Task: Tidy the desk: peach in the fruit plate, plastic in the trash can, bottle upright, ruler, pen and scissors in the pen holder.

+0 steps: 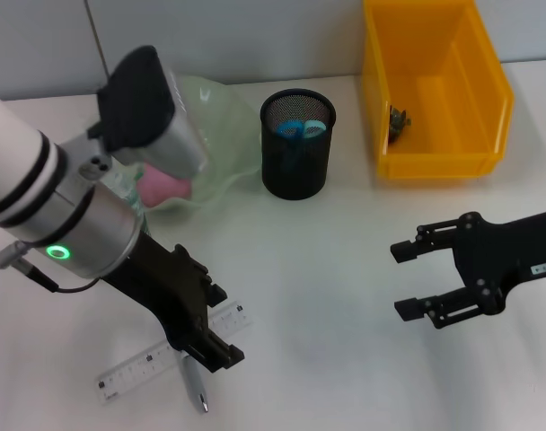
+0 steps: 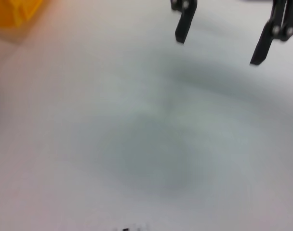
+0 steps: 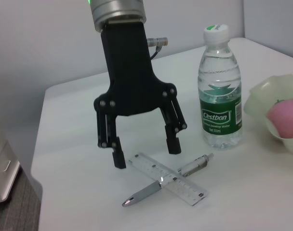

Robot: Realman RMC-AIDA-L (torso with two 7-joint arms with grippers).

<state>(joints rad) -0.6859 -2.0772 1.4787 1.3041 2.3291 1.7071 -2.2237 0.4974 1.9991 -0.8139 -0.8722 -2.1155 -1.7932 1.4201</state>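
I should keep lowering my left gripper until its fingers can close on the ruler's end (image 1: 233, 317) below it, as that end is free of the pen (image 1: 195, 384) and the fingers span its width.
My left gripper (image 1: 221, 328) (image 3: 146, 155) hangs open just above a clear ruler (image 1: 165, 355) (image 3: 168, 179), its fingers astride one end. A silver pen (image 1: 194, 388) (image 3: 141, 193) lies crossed under the ruler. The bottle (image 3: 219, 91) stands upright beside them; in the head view my left arm hides most of it. A pink peach (image 1: 165, 189) (image 3: 284, 115) sits in the pale green fruit plate (image 1: 221, 117). Blue-handled scissors (image 1: 304, 128) stand in the black mesh pen holder (image 1: 297, 166). My right gripper (image 1: 397, 280) hovers open at the right, holding nothing.
The yellow bin (image 1: 435, 162) stands at the back right with a small dark crumpled item (image 1: 399, 121) inside. The left wrist view shows bare white table, the right gripper's fingers (image 2: 185, 26) and a corner of the bin (image 2: 14, 12).
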